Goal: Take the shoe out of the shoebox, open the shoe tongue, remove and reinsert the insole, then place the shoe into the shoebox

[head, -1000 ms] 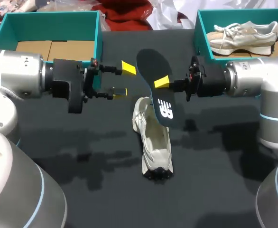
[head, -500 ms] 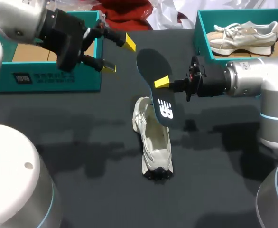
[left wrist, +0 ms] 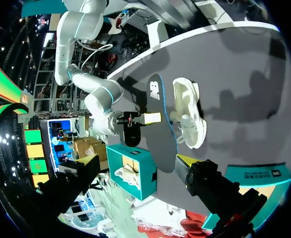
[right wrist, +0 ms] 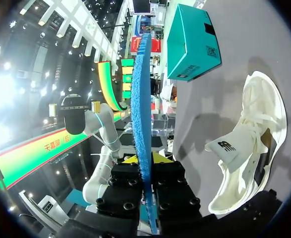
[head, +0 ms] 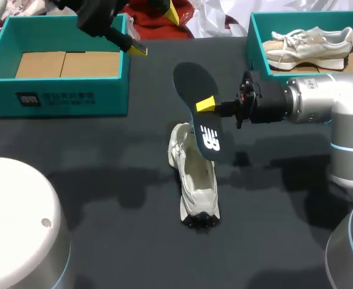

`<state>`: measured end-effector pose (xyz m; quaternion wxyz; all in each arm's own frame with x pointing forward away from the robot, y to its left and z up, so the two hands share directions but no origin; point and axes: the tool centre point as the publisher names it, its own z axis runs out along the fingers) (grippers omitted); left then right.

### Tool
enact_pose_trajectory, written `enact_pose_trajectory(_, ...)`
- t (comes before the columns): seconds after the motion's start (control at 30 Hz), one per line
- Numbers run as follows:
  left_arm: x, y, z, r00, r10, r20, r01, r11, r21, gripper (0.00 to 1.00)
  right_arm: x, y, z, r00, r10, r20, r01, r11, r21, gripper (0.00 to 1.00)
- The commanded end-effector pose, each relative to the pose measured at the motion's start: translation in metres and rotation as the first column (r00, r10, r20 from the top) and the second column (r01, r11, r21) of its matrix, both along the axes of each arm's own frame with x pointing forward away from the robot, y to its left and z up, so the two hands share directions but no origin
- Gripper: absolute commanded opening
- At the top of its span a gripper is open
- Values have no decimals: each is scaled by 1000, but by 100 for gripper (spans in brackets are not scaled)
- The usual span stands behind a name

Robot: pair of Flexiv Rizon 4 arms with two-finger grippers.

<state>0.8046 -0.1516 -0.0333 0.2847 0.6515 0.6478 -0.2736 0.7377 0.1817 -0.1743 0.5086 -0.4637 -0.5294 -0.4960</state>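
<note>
I expect the insole to stay straight when I carry it to the shoe, because both ends of the black insole (head: 194, 83) stay in line from its pinched edge (head: 210, 105).
The dark insole (head: 196, 102) is held nearly flat above the table, and my right gripper (head: 208, 106) is shut on its edge. Its heel end dips towards the white shoe (head: 194, 180), which lies on the black table with its tongue pulled open. In the right wrist view the insole (right wrist: 143, 99) shows edge-on between the fingers of the right gripper (right wrist: 145, 159), with the shoe (right wrist: 250, 148) beside them. My left gripper (head: 155, 31) hangs open and empty, high over the back right corner of the left shoebox (head: 62, 60). From the left wrist view, the left gripper (left wrist: 138, 162) looks down on the insole (left wrist: 160, 124) and shoe (left wrist: 187, 119).
The left teal shoebox holds only brown cardboard. A second teal shoebox (head: 255, 36) at the back right holds a beige shoe (head: 309, 43). Red cloth (head: 158, 27) and white paper lie beyond the boxes.
My left arm has drawn back and up from beside the insole to above the left shoebox, its gripper still open. The right gripper, insole and shoe have not moved.
</note>
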Motion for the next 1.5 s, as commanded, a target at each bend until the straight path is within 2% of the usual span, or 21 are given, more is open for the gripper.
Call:
enact_pose_trajectory(0.03, 22, -19, 5, 985, -40, -166, 112, 886, 450, 100, -1, 1, 0, 1000, -1, 0, 1, 1000, -3, 0)
enact_pose_trajectory(0.23, 31, -37, 0, 971, -49, -232, 176, 806, 565, 100, -1, 1, 0, 1000, -1, 0, 1, 1000, -3, 0)
enact_pose_trajectory(0.4, 35, -53, -6, 974, -29, -225, 177, 719, 673, 100, -1, 1, 0, 1000, -1, 0, 1, 1000, -3, 0)
enact_pose_trajectory(0.6, 30, -72, -7, 980, -46, -195, 180, 627, 758, 100, -1, 1, 0, 1000, -1, 0, 1, 1000, -3, 0)
enact_pose_trajectory(0.9, 25, -77, -15, 989, 24, -148, 111, 541, 834, 100, -1, 1, 0, 1000, -1, 0, 1, 1000, -3, 0)
enact_pose_trajectory(1.1, 25, -67, -10, 994, 40, -97, 55, 585, 809, 100, -1, 1, 0, 1000, -1, 0, 1, 1000, -3, 0)
enact_pose_trajectory(1.23, 26, -63, -9, 997, 19, -68, 39, 658, 752, 100, -1, 1, 0, 1000, -1, 0, 1, 1000, -3, 0)
enact_pose_trajectory(1.43, 24, -60, -14, 998, 3, -64, 42, 725, 687, 100, -1, 1, 0, 1000, -1, 0, 1, 1000, -3, 0)
enact_pose_trajectory(1.5, 21, -58, -16, 998, 1, -56, 35, 767, 640, 100, -1, 1, 0, 1000, -1, 0, 1, 1000, -3, 0)
